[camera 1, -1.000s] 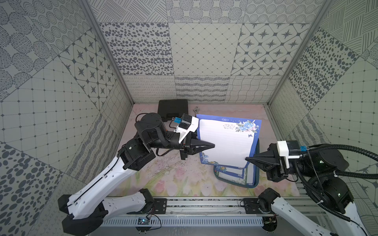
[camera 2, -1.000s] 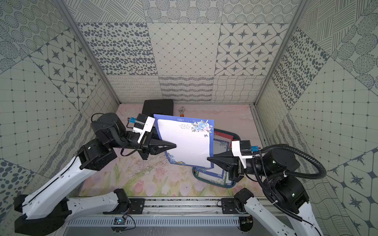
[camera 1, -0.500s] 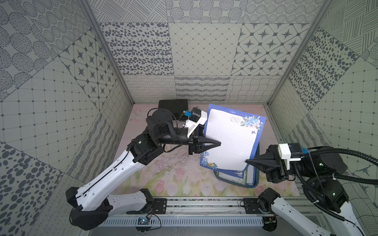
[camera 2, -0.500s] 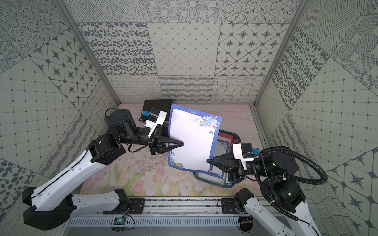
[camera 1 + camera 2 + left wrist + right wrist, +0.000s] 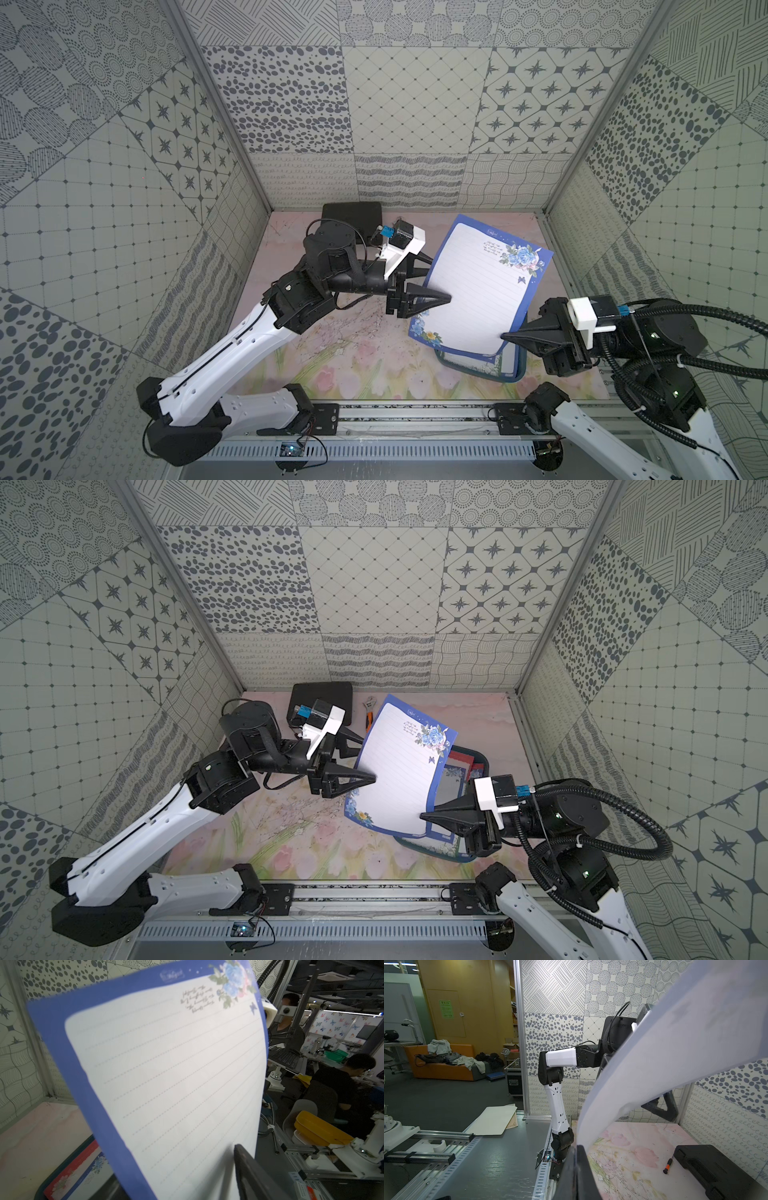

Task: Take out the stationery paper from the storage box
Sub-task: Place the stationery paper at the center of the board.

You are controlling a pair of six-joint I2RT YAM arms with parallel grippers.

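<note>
Next, my left gripper takes hold of the opposite edge [image 5: 430, 280] and brings the sheet to the mat, because my right gripper is holding the sheet's lower corner [image 5: 497, 346] above the storage box.
A blue-bordered sheet of stationery paper [image 5: 478, 286] [image 5: 399, 771] [image 5: 166, 1074] hangs tilted above the storage box [image 5: 457, 366] [image 5: 432, 856], a dark teal tray at the front right. My right gripper [image 5: 503, 336] [image 5: 422, 814] [image 5: 576, 1147] is shut on the sheet's lower corner. My left gripper [image 5: 440, 279] [image 5: 369, 759] is open and straddles the sheet's left edge. One of its fingers [image 5: 249, 1172] lies in front of the paper and the other is behind it. A red-bordered sheet [image 5: 463, 756] [image 5: 79, 1165] and a blue-bordered one lie in the box.
A black hard case [image 5: 352, 216] [image 5: 716, 1167] sits at the back left of the floral mat. A small orange-handled tool [image 5: 369, 715] [image 5: 667, 1166] lies beside it. Patterned walls close the left, back and right sides.
My left jaws have opened wide around the sheet's left edge. The left arm has reached further right. The sheet has swung right and more upright, still in the right gripper.
</note>
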